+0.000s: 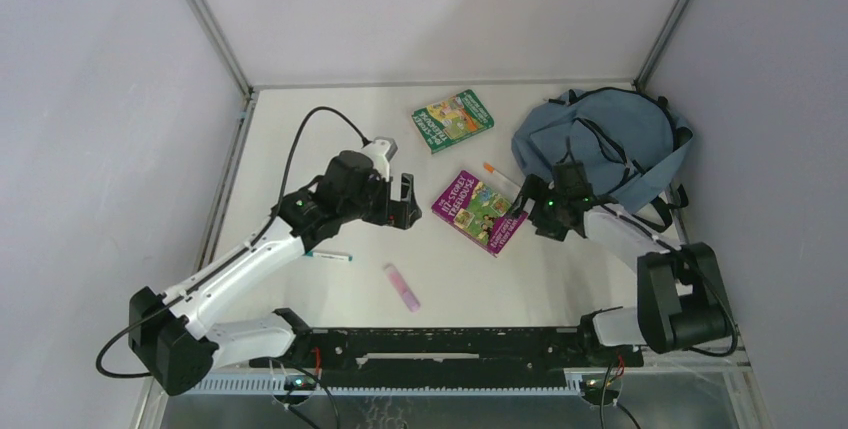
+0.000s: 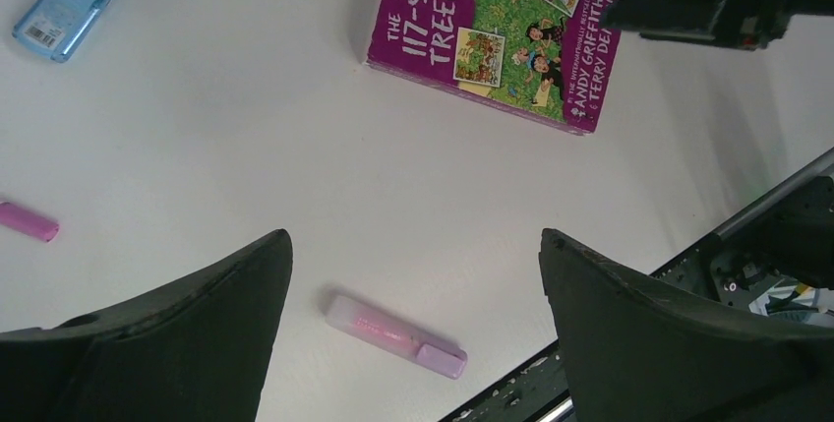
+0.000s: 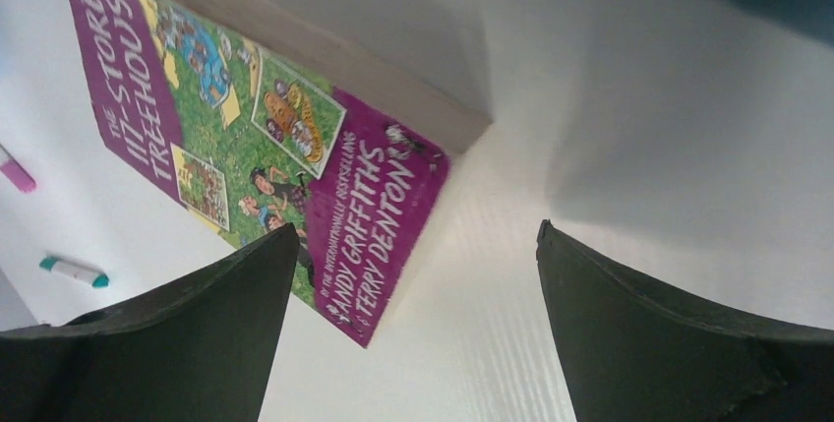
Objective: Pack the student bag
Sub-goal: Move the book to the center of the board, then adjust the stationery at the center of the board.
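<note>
My right gripper needs to push the purple book and orange-tipped pen [image 1: 501, 177] out of the way first, because they crowd the crumpled student bag. Then it should take the bag's edge [image 1: 532, 149] to straighten the bag.
The student bag [image 1: 600, 139], dusty-blue with black straps, lies crumpled at the back right of the table. A purple "Treehouse" book [image 1: 478, 211] lies flat in the middle, and a green book [image 1: 452, 120] lies behind it. My right gripper [image 1: 524, 204] is open at the purple book's right corner, just in front of the bag. In the right wrist view that book [image 3: 256, 137] reaches in beside the left finger of the gripper [image 3: 413, 240], and nothing is held. My left gripper [image 1: 407, 201] hangs open left of the book, above a pink highlighter [image 2: 393, 335].
A pink highlighter [image 1: 401, 286] lies near the front. A teal-capped pen [image 1: 330, 256] rests under the left arm, and an orange-tipped pen [image 1: 500, 177] lies between book and bag. A light-blue plastic item [image 2: 74, 4] and a pink end [image 2: 28, 221] show in the left wrist view. Walls enclose the table.
</note>
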